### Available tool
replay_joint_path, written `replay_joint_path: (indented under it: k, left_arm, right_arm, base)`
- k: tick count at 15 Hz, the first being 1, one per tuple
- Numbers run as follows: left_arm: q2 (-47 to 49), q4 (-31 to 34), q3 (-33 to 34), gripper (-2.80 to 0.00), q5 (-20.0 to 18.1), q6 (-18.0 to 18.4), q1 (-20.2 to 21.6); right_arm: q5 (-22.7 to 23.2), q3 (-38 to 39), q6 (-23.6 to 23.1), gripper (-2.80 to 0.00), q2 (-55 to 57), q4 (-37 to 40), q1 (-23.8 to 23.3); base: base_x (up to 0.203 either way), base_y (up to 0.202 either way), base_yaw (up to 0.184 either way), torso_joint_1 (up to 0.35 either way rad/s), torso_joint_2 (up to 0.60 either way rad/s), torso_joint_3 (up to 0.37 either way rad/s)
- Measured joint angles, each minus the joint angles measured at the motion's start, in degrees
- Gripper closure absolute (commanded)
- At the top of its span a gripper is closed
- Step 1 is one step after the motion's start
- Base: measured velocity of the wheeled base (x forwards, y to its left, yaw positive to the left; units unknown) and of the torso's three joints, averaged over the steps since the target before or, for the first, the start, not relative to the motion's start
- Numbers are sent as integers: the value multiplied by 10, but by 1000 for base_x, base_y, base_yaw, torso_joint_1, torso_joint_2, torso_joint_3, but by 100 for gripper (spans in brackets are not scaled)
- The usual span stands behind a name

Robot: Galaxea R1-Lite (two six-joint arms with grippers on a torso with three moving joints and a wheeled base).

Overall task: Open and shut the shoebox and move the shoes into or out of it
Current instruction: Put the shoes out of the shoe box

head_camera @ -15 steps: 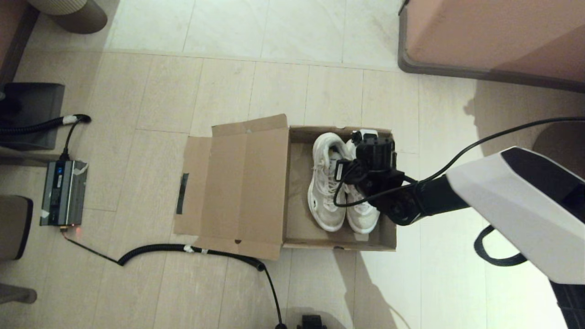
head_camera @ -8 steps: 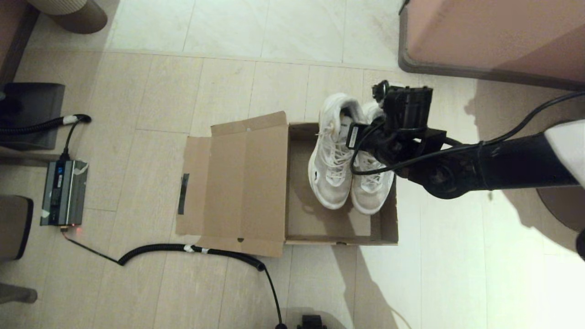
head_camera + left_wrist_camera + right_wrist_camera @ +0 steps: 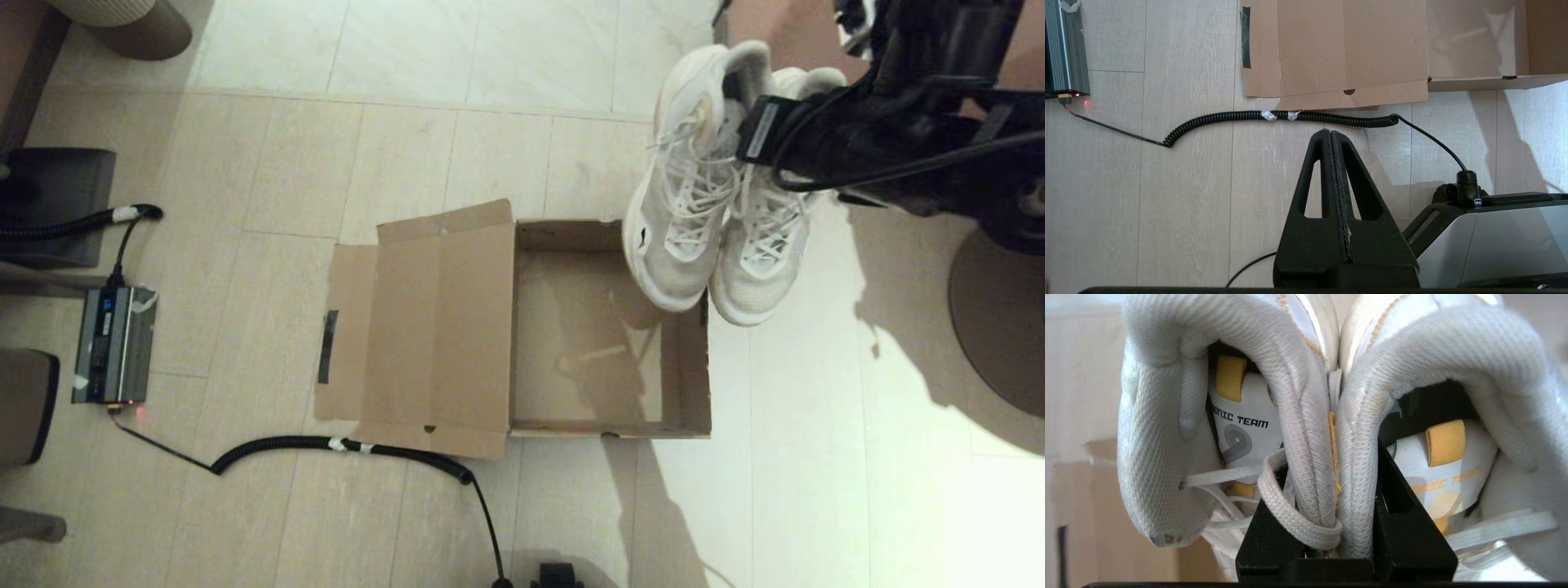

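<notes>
My right gripper is holding both sneakers' inner collars (image 3: 1335, 460), and the floor (image 3: 789, 372) beside the shoebox is clear. It should keep carrying the sneakers there until their soles touch down.
The brown cardboard shoebox (image 3: 690, 367) lies open on the floor, its lid flap (image 3: 424, 327) with black tape folded out to the left, nothing inside. The pair of white sneakers (image 3: 718, 220) hangs in the air above the box's far right corner, toes pointing down. My right gripper (image 3: 1336, 486) is shut on the two inner collars of the sneakers (image 3: 1306, 416) pressed together. My left gripper (image 3: 1331, 132) is shut on nothing, well above the floor and out of the head view.
A coiled black cable (image 3: 343, 445) runs along the floor by the lid's near edge to a grey power unit (image 3: 110, 343) at left. A brown furniture piece (image 3: 816, 90) stands at the far right. A round base (image 3: 1000, 327) sits right of the box.
The right gripper lifted the pair of sneakers out of the box and carried them up and to the far right; the box now holds nothing.
</notes>
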Motion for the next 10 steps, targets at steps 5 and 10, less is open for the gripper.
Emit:
replay_joint_path:
  k: [5, 10]
  left_arm:
    - [0, 0, 0, 0, 0, 0, 0]
    - [0, 0, 0, 0, 0, 0, 0]
  right_arm:
    - [92, 5, -29, 0, -69, 82, -134]
    - [224, 102, -75, 0, -89, 57, -262]
  base:
    - [0, 0, 0, 0, 0, 0]
    - [0, 0, 0, 0, 0, 0]
